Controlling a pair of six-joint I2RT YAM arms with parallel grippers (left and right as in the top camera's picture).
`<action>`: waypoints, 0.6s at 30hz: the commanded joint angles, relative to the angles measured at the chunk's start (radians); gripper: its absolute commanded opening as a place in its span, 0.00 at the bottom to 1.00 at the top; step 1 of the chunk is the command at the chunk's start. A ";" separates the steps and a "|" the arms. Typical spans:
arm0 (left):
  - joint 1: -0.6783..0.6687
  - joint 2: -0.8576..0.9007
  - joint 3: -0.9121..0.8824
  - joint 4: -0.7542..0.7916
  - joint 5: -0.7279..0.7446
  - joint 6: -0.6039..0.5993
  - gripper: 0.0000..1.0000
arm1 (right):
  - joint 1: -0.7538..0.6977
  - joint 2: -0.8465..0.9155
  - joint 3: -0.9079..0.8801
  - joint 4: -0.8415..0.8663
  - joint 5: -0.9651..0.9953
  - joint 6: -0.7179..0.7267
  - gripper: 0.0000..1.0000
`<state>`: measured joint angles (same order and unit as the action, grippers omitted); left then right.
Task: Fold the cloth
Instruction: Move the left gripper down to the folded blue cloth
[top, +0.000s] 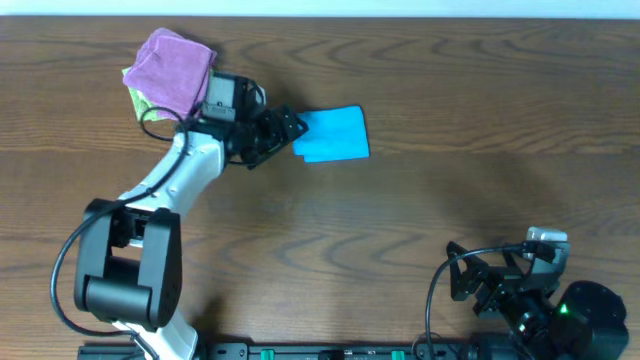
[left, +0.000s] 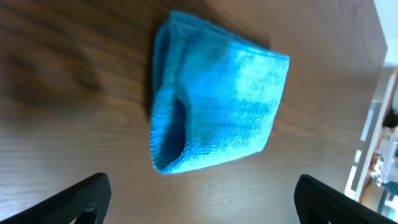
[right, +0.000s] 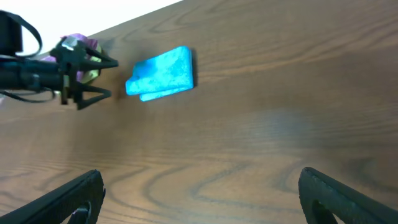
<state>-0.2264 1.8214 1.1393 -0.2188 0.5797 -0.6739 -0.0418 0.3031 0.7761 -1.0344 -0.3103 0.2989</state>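
A loose fold (left: 170, 132) hangs open at the sky-blue cloth's side, so the folded layers (left: 233, 93) will bunch up and loop open but stay together when the robot lifts them.
The sky-blue cloth (top: 332, 135) lies folded into a small rectangle on the table at centre back. It also shows in the left wrist view (left: 214, 124) and the right wrist view (right: 163, 74). My left gripper (top: 281, 133) is open and empty just left of the cloth, its fingers apart from it (left: 199, 205). My right gripper (top: 478, 280) is open and empty at the front right, over bare wood (right: 202, 196). No white tag shows.
A purple cloth (top: 176, 63) lies on a light green cloth (top: 135, 95) at the back left, behind my left arm. The table's far edge runs along the top of the overhead view.
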 joint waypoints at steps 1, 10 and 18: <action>-0.029 -0.007 -0.082 0.101 0.011 -0.124 0.96 | -0.007 -0.003 -0.006 -0.003 -0.008 0.027 0.99; -0.073 -0.002 -0.210 0.326 -0.046 -0.266 0.95 | -0.007 -0.003 -0.006 -0.007 -0.008 0.026 0.99; -0.117 0.021 -0.216 0.349 -0.108 -0.319 0.96 | -0.007 -0.003 -0.006 -0.007 -0.008 0.026 0.99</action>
<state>-0.3313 1.8217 0.9260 0.1204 0.5072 -0.9623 -0.0418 0.3031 0.7753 -1.0374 -0.3149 0.3077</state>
